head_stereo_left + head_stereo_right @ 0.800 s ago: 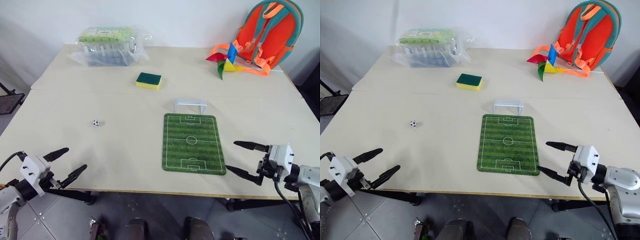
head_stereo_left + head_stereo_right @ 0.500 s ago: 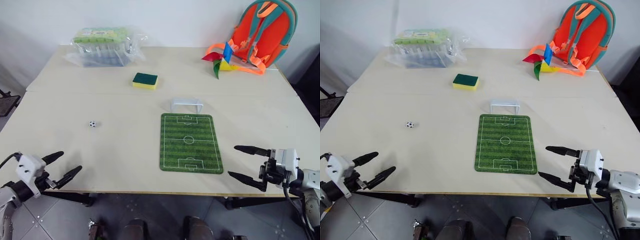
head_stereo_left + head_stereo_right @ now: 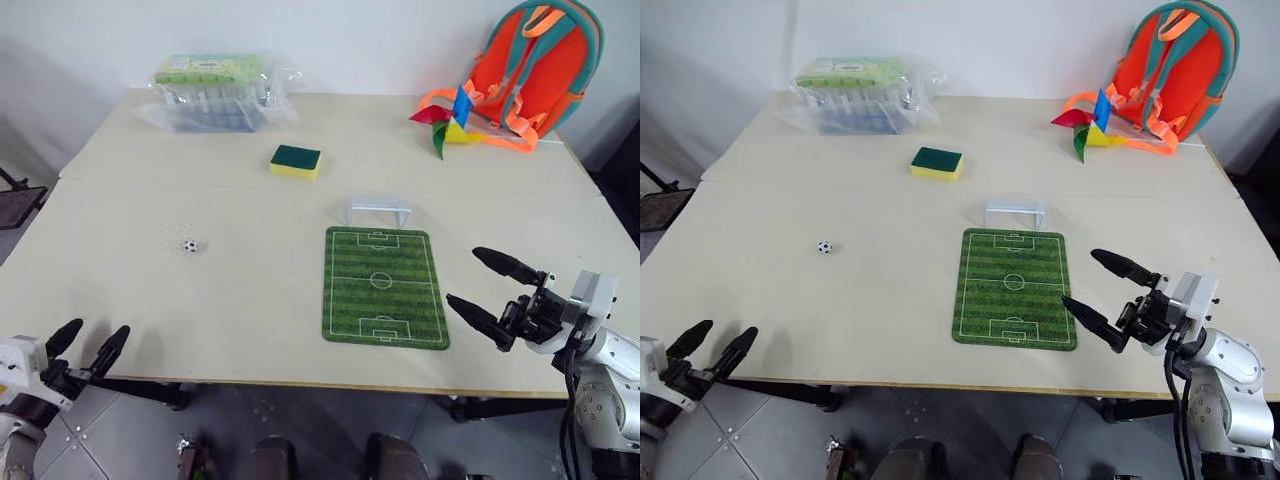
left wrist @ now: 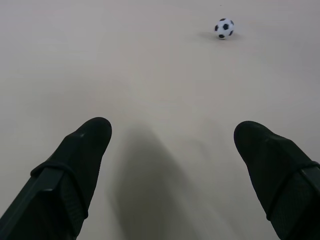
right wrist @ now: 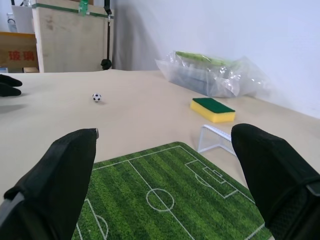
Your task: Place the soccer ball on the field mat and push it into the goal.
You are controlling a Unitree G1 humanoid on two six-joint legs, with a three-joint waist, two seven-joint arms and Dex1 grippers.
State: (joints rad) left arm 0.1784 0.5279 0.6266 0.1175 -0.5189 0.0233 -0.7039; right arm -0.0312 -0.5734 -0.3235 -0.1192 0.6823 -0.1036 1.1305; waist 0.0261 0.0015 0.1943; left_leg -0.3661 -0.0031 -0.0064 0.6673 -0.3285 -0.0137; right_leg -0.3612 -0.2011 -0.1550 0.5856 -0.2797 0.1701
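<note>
The field mat (image 3: 386, 288) is lying flat. The soccer ball (image 3: 191, 246) will stay near the spot where I put it down instead of rolling away.
The tiny black-and-white soccer ball (image 3: 190, 245) rests on the bare table left of the field mat (image 3: 384, 286), a green striped mat with white pitch lines. The small white goal (image 3: 378, 210) stands at the mat's far end. My left gripper (image 3: 88, 344) hovers open at the table's near left edge, well short of the soccer ball (image 4: 224, 28). My right gripper (image 3: 487, 288) is open just right of the mat's near corner, pointing across the mat (image 5: 165, 192) toward the goal (image 5: 216, 138) and the ball (image 5: 96, 97).
A green-and-yellow sponge (image 3: 296, 160) lies beyond the goal. A plastic-wrapped pack (image 3: 215, 90) sits at the back left; an orange backpack (image 3: 532, 65) and a coloured pinwheel (image 3: 447, 117) sit at the back right. The table's front edge (image 3: 300, 381) runs close to both grippers.
My left gripper has drawn back and down toward the table's near edge. My right gripper has swung to point more toward the table's far side. Ball, mat and goal have stayed put.
</note>
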